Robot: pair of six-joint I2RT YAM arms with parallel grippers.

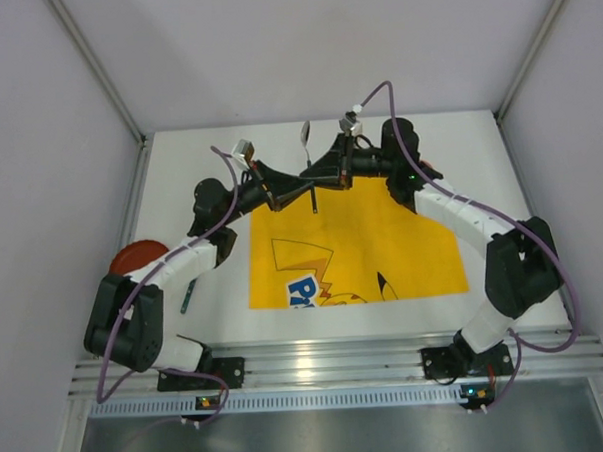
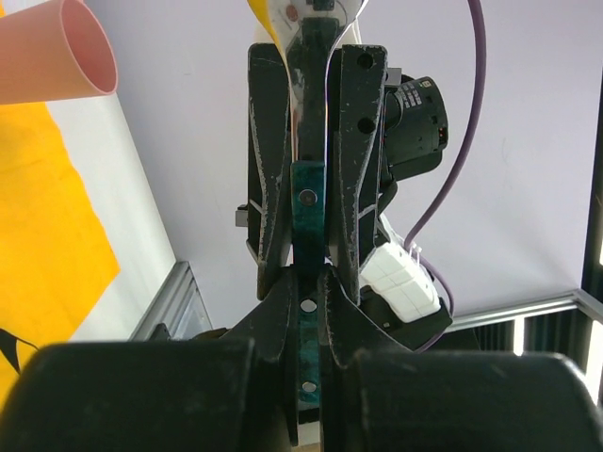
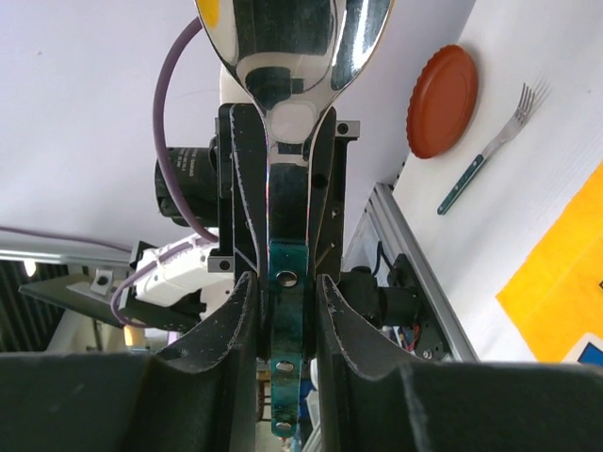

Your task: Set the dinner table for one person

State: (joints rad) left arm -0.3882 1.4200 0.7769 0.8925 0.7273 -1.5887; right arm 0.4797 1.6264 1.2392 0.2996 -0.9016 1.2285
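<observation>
The robot's left gripper is holding the spoon far from the yellow cloth's end [image 1: 421, 249] by the pink cup, so the robot's right gripper should first take over the spoon's handle [image 1: 313, 199].
A spoon [image 1: 306, 136] with a teal riveted handle is held level above the far edge of the yellow cloth [image 1: 352, 244], bowl toward the far side. My left gripper [image 1: 303, 192] comes from the left and is shut on the handle [image 2: 308, 198], which fills the space between its fingers. My right gripper [image 1: 318, 177] faces it from the right. Its fingers [image 3: 240, 311] straddle the same handle [image 3: 286, 311] with a narrow gap on each side. The spoon's shiny bowl [image 3: 292, 38] sticks out beyond both, toward the far side. The white dinner table [image 1: 458, 139] lies below.
A red plate [image 1: 138, 256] and a teal-handled fork [image 1: 186, 296] lie on the table left of the cloth; both show in the right wrist view, plate [image 3: 443, 99] and fork [image 3: 490, 151]. A pink cup [image 2: 57, 52] stands near the cloth's far right corner. The ribbed rail [image 1: 317, 360] runs along the near edge.
</observation>
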